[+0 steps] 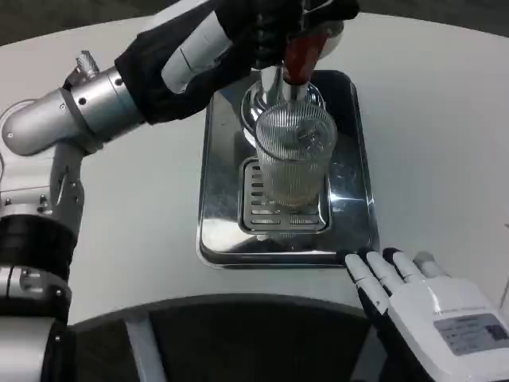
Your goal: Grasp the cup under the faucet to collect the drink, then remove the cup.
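Observation:
My gripper will carry the cup out from under the faucet and the drink will stay inside, because the cup's ribbed side (294,155) is tall and the drink will fill only the lower part (292,189) of it.
A ribbed clear glass cup (293,156) stands upright on the slotted grate of a steel drip tray (221,215), directly under the chrome faucet spout (274,83). The cup is empty. My left hand (266,28), dark-fingered, reaches across from the left, and its fingers lie over the top of the red tap lever (301,57) without gripping it. My right hand (429,306) hovers above the near table edge, just right of the tray's front corner. Its fingers are spread and hold nothing, and it is well apart from the cup.
The white round table (135,239) stretches left and right of the tray. My silver left forearm (75,119) crosses the upper left. The table's near edge curves along the bottom, with dark floor below it.

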Available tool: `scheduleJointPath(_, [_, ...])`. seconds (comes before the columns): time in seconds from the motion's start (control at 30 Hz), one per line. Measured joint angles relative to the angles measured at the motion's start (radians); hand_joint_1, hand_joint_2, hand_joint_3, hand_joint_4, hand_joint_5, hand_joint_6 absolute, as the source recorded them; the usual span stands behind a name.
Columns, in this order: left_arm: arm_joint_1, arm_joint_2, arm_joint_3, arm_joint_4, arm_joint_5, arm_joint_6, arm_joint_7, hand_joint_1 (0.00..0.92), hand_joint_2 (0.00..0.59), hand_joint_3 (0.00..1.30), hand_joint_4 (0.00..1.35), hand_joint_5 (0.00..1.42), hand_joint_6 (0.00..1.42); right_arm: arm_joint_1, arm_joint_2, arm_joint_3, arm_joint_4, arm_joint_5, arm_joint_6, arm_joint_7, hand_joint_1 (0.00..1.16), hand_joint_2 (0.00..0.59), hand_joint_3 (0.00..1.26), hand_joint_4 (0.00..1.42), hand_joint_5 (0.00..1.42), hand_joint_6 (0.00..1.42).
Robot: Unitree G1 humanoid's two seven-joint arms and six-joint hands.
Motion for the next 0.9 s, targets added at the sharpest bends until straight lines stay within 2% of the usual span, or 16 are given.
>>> scheduleJointPath(0.33, [-0.057,0.011,-0.024,0.079,0.057,-0.089,-0.040,0.000,0.090,0.00,0.00,0.05,0.02,-0.007,0.001,0.003,0.001,0.000,0.004,0.000,0.90,0.299,0.00,0.00,0.00,0.00])
scheduleJointPath(0.9, [-0.121,0.054,-0.078,0.157,0.142,-0.259,-0.056,0.000,0.088,0.01,0.00,0.06,0.01,-0.017,0.000,-0.001,0.005,0.016,0.009,0.000,0.90,0.299,0.00,0.00,0.00,0.00])
